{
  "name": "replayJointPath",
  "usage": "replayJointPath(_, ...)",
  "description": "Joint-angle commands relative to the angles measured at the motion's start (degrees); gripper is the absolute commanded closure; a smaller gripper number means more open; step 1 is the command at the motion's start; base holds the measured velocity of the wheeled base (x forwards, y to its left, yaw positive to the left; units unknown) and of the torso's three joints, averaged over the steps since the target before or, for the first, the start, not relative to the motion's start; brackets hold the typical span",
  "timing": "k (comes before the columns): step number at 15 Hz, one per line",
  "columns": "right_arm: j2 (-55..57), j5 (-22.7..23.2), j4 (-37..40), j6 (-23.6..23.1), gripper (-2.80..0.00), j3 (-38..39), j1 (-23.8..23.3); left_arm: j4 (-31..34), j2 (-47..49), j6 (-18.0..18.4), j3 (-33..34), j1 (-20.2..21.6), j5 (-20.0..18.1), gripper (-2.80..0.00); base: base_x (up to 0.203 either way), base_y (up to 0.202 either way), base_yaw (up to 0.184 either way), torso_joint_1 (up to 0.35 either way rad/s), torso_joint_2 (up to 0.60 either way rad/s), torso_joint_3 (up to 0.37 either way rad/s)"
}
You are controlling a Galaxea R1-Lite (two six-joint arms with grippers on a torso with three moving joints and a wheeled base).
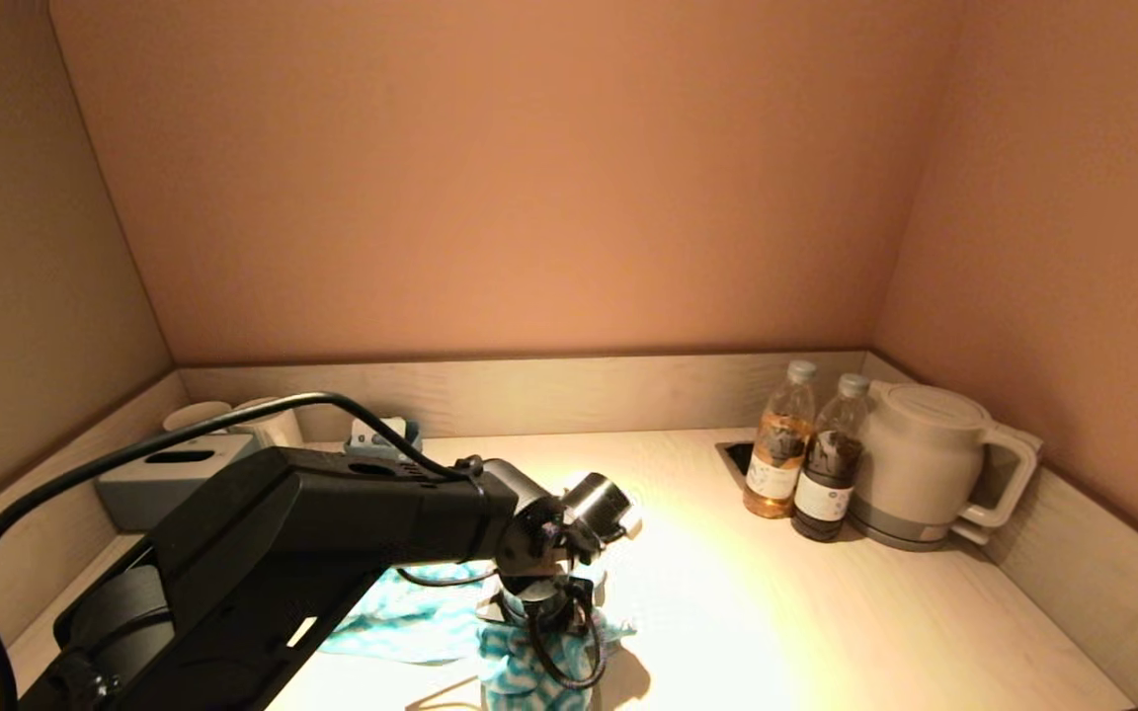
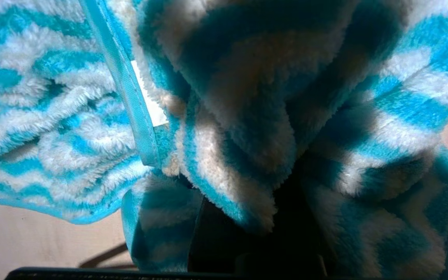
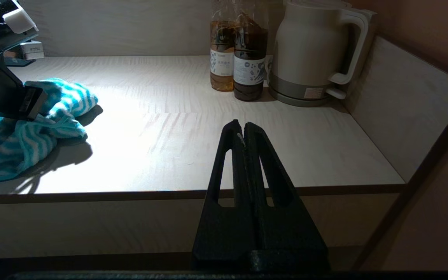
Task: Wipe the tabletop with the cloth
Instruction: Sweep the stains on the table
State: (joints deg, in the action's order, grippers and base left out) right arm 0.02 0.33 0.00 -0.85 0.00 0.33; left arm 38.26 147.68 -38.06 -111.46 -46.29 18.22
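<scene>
The cloth (image 1: 529, 677) lies bunched under the robot's left gripper, close to the tabletop's front edge. The robot should next lift the cloth, still held in that gripper, and set it down farther to the right (image 1: 609, 589).
A fluffy turquoise-and-white striped cloth (image 1: 411, 622) lies bunched on the pale wooden tabletop (image 1: 806, 612) near its front left. My left gripper (image 1: 541, 640) points down into the cloth and is shut on a fold of it. In the left wrist view the cloth (image 2: 247, 101) fills the picture and wraps over the jaws, hiding the fingers. The right wrist view shows the cloth (image 3: 14, 140) and the left gripper (image 3: 27, 103) at the left side. My right gripper (image 3: 243, 130) is shut and empty, parked in front of and above the tabletop's front edge (image 3: 130, 194).
Two drink bottles (image 1: 776, 444) (image 1: 831, 464) and a white kettle (image 1: 925, 464) stand at the back right beside a dark cut-out (image 1: 739, 454). A grey box (image 1: 169, 474), cups (image 1: 268, 420) and a small packet (image 1: 381, 434) sit at the back left. Low walls (image 1: 529, 395) rim the table.
</scene>
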Motion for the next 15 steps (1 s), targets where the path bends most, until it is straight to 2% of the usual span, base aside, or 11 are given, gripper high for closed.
replayJointPath(1, -0.02, 0.02, 0.00, -0.03, 0.00, 0.00, 0.02, 0.46, 2.41, -0.68, 0.10, 3.49, 3.22, 0.00, 0.000, 0.000, 0.000, 0.000, 0.00, 0.000)
replayJointPath(3, -0.02, 0.02, 0.00, -0.03, 0.00, 0.00, 0.02, 0.91, 2.41, -2.39, 0.42, 8.72, 6.14, 0.00, 0.000, 0.000, 0.000, 0.000, 0.00, 0.000)
replayJointPath(5, -0.02, 0.02, 0.00, -0.03, 0.00, 0.00, 0.02, 3.19, 0.73, -6.11, 1.63, 12.10, 6.69, 0.00, 0.000, 0.000, 0.000, 0.000, 0.00, 0.000)
replayJointPath(7, -0.02, 0.02, 0.00, -0.03, 0.00, 0.00, 0.02, 6.16, -1.21, -9.71, 4.07, 13.19, 6.74, 0.00, 0.000, 0.000, 0.000, 0.000, 0.00, 0.000)
replayJointPath(9, -0.02, 0.02, 0.00, -0.03, 0.00, 0.00, 0.02, 6.17, -3.30, -11.02, 8.37, 12.48, 6.08, 0.00, 0.000, 0.000, 0.000, 0.000, 0.00, 0.000)
replayJointPath(11, -0.02, 0.02, -0.09, -0.03, 0.00, 0.00, 0.02, 5.91, -4.85, -11.58, 10.74, 7.99, 5.74, 0.00, 0.000, 0.000, 0.000, 0.000, 0.00, 0.000)
replayJointPath(14, -0.02, 0.02, 0.00, -0.03, 0.00, 0.00, 0.02, 5.86, -4.96, -11.84, 10.17, 6.83, 5.19, 0.00, 0.000, 0.000, 0.000, 0.000, 0.00, 0.000)
replayJointPath(15, -0.02, 0.02, 0.00, -0.03, 0.00, 0.00, 0.02, 5.88, -4.84, -11.93, 8.64, 4.16, 4.47, 0.00, 0.000, 0.000, 0.000, 0.000, 0.00, 0.000)
